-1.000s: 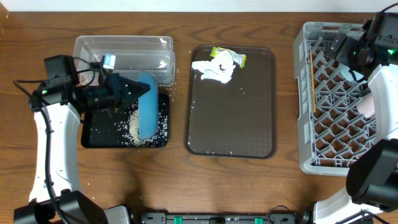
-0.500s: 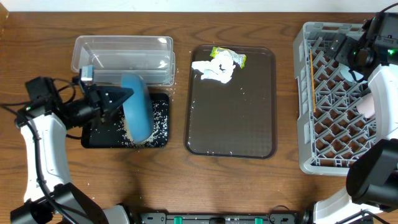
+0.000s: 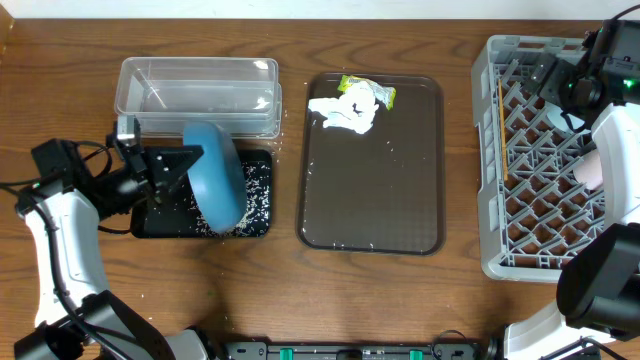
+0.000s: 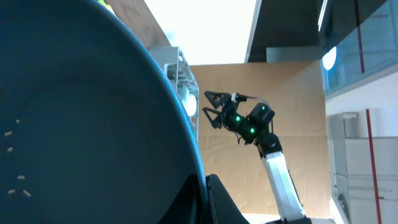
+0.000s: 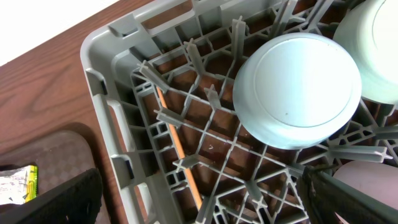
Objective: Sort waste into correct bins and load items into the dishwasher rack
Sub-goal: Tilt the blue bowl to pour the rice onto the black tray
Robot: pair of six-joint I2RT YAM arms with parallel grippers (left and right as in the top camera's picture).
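Note:
A few grains (image 4: 20,177) are sticking to the inside of the deep-blue dish, so the robot's left gripper should shake it over the black tray (image 3: 258,190) before the dish goes to the grey rack.
My left gripper (image 3: 182,165) is shut on the rim of the deep-blue round dish (image 3: 216,178) and holds it tilted on edge over the black tray (image 3: 150,218), where loose rice (image 3: 256,192) lies. In the left wrist view the dish (image 4: 81,124) fills the left, my fingers (image 4: 205,200) pinch its rim, and a few grains cling inside. My right gripper (image 3: 541,72) is open and empty above the grey rack (image 3: 495,200). The right wrist view shows the rack (image 5: 118,106) holding an upturned light-blue bowl (image 5: 297,90), a mint-green bowl (image 5: 380,56), a pink cup (image 5: 373,183) and the wooden stick (image 5: 179,152), below my open fingers (image 5: 199,205).
The clear tub (image 3: 198,75) stands just behind the black tray. The dark brown serving tray (image 3: 372,190) lies mid-table with crumpled tissue (image 3: 345,112) and a yellow-green wrapper (image 3: 370,90) at its far end. The stick (image 3: 502,130) lies along the rack's left side.
My left arm has drawn back to the left and toward the front. The blue dish moved with it, left and slightly forward over the black tray. The right arm has not moved.

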